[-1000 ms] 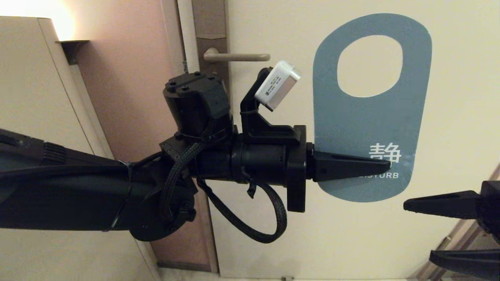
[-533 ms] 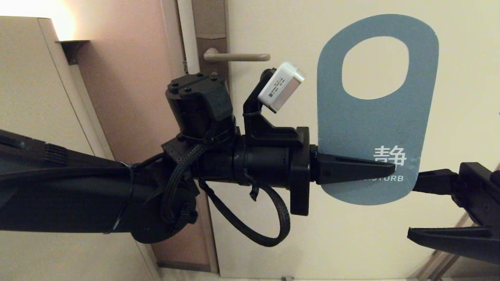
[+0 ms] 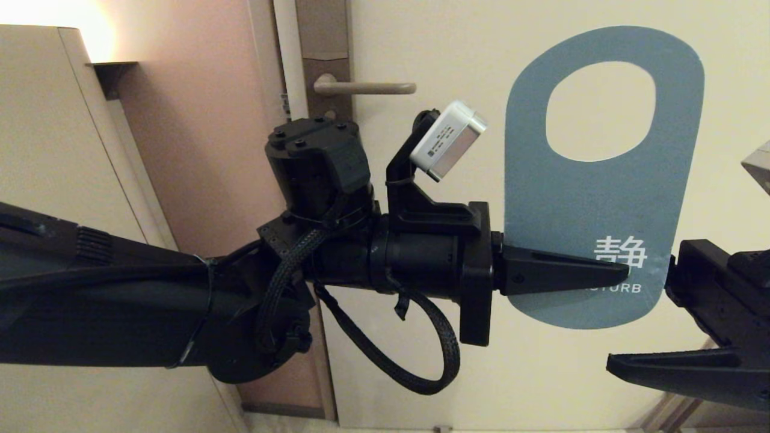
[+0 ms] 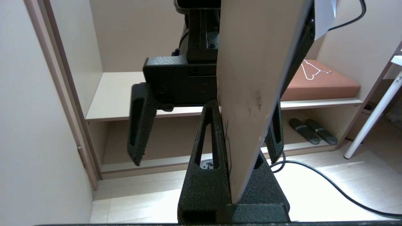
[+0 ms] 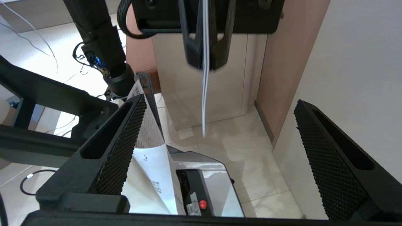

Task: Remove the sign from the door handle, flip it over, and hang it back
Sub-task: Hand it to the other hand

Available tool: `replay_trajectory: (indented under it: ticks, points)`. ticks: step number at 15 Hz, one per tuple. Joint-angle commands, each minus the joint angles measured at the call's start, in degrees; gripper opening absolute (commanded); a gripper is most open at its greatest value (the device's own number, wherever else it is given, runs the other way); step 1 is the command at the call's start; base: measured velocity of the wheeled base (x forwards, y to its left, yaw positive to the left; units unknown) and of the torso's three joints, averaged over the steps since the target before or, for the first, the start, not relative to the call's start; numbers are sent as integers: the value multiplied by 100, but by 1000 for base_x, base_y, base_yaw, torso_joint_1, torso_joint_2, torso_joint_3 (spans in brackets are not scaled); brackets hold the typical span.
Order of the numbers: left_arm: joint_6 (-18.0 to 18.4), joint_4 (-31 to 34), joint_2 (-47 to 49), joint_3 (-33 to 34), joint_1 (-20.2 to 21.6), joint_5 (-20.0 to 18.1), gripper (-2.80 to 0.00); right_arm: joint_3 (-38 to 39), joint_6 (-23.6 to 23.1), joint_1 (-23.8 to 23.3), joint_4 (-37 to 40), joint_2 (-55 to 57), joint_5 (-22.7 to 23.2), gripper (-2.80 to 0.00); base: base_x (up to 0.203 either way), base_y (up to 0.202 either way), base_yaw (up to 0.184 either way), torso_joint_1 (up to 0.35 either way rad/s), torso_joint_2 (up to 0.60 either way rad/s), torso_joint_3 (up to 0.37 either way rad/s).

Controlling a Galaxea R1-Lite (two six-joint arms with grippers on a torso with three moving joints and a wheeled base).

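My hold is low and the top ring [image 3: 612, 44] stands straight above it, so the sign [image 3: 570, 205] will stay flat and upright when I carry it by its lower end.
The sign [image 3: 601, 198] shows its blue-grey side with white text and is off the door handle [image 3: 364, 88], held upright to its right in front of the door. My left gripper [image 3: 625, 278] is shut on the sign's lower end. In the left wrist view the sign [image 4: 251, 78] stands nearly edge-on between the shut left gripper [image 4: 234, 175]. My right gripper [image 3: 637, 325] is open at the right edge; one finger is hidden behind the sign. In the right wrist view the edge-on sign [image 5: 204, 78] hangs between the spread right gripper [image 5: 220, 125], touching neither finger.
The handle sits on a brown backplate [image 3: 322, 36] at the cream door's [image 3: 421, 36] left edge. A beige cupboard [image 3: 54, 150] stands to the left. To my right a low shelf [image 4: 113, 103] holds a cushion [image 4: 320, 84], with slippers [image 4: 309, 130] beneath.
My left gripper has carried the sign to the right and slightly down. My right gripper has risen and moved in, so its open fingers now straddle the sign's lower end.
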Motion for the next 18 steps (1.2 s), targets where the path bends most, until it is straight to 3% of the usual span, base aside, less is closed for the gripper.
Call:
replay_trajectory:
  ticks: [1,5,18]
  points:
    - [26,-62,68,-9,-2,-28,-280,-51,-14,9,-33,99,31,0,0,0,0,0,0,0]
    - [-31,-786,357,-27,-10,-14,-280,-79,-5,18,-254,261,31,0,0,0,0,0,0,0]
    - [-24,-812,369,-72,-2,64,-280,-307,-5,378,-255,520,-146,0,0,0,0,0,0,0]
